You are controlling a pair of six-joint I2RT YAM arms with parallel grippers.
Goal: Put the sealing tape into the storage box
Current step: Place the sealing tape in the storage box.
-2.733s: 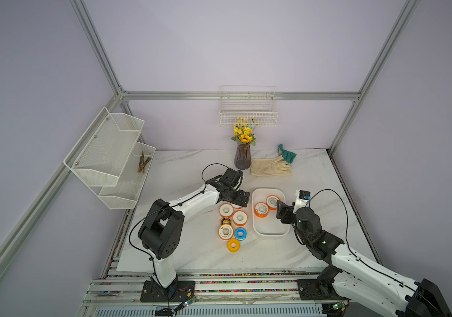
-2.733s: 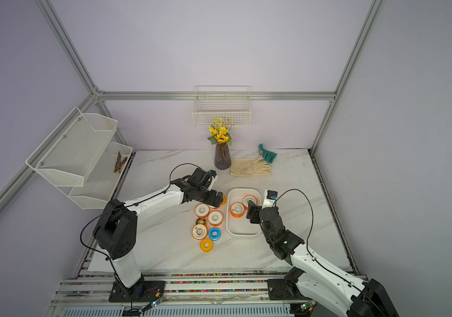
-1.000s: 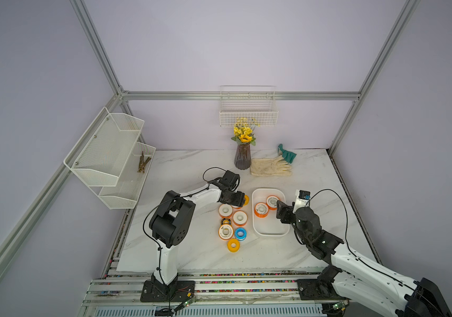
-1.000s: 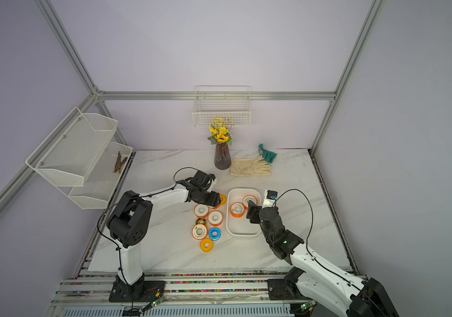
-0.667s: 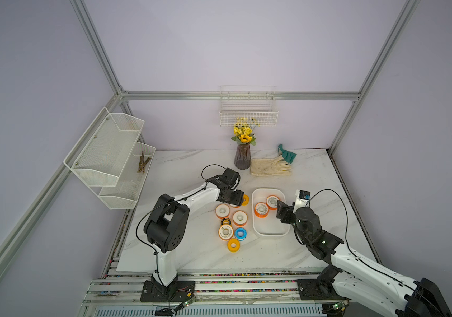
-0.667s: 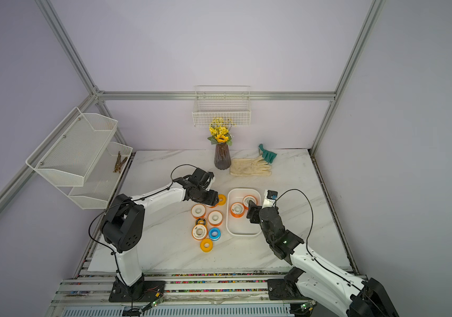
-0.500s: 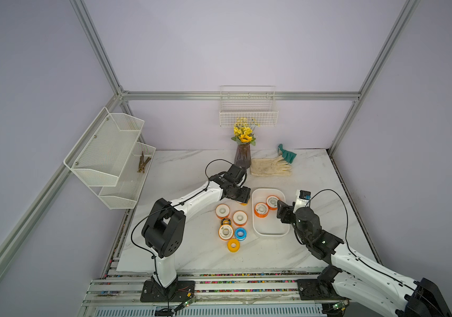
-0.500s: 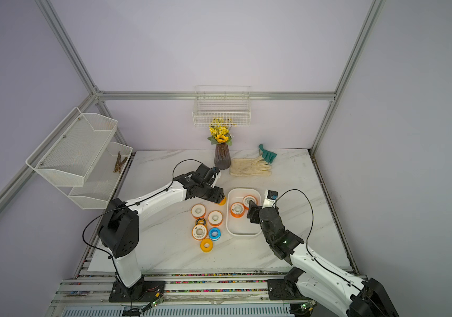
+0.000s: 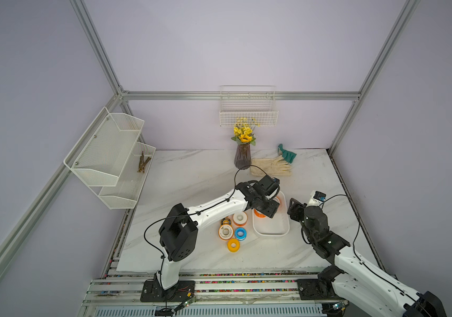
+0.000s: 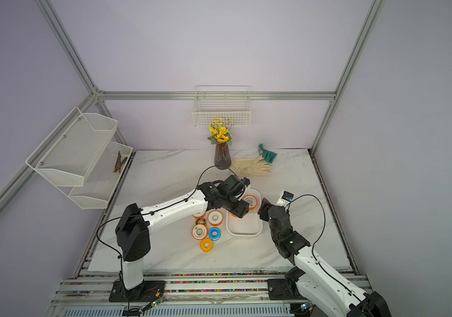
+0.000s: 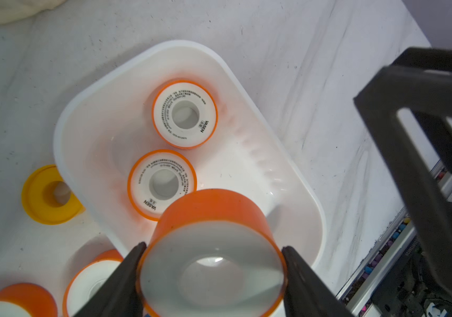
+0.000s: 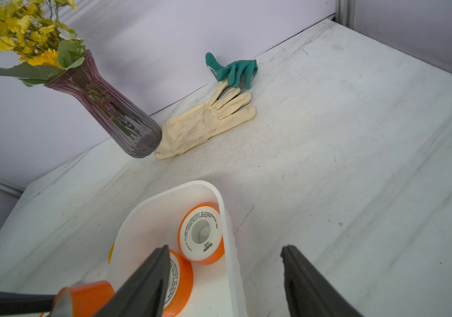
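My left gripper should put its spool in the free space (image 11: 243,165), because orange spools (image 11: 175,149) fill the far end of the storage box. It should then close and push the spool against the orange spools.
My left gripper (image 11: 214,247) is shut on an orange sealing tape spool (image 11: 211,216) and holds it above the near end of the white storage box (image 11: 142,57). Both top views show this gripper (image 9: 267,210) (image 10: 240,211) over the box (image 9: 271,233). Two orange spools (image 11: 184,114) (image 11: 162,184) lie flat in the box. Left of it on the table stand orange (image 9: 240,218) (image 9: 225,232), blue (image 9: 240,233), yellow (image 9: 233,244) and black-yellow (image 9: 225,221) spools. A second yellow spool (image 11: 46,196) sits against the box's far-left side. My right gripper (image 12: 225,248) is open, its jaws near the box's right rim (image 12: 220,197).
At the back of the table stand a purple vase of yellow flowers (image 9: 242,159), a cream glove (image 9: 271,167) and a green glove (image 9: 288,155). White wire baskets hang on the left wall (image 9: 109,153) and the back wall (image 9: 248,115).
My left gripper has swung right, from beside the spools left of the box to above the box, with the orange spool in it. The right arm has moved a little to the right, away from the box.
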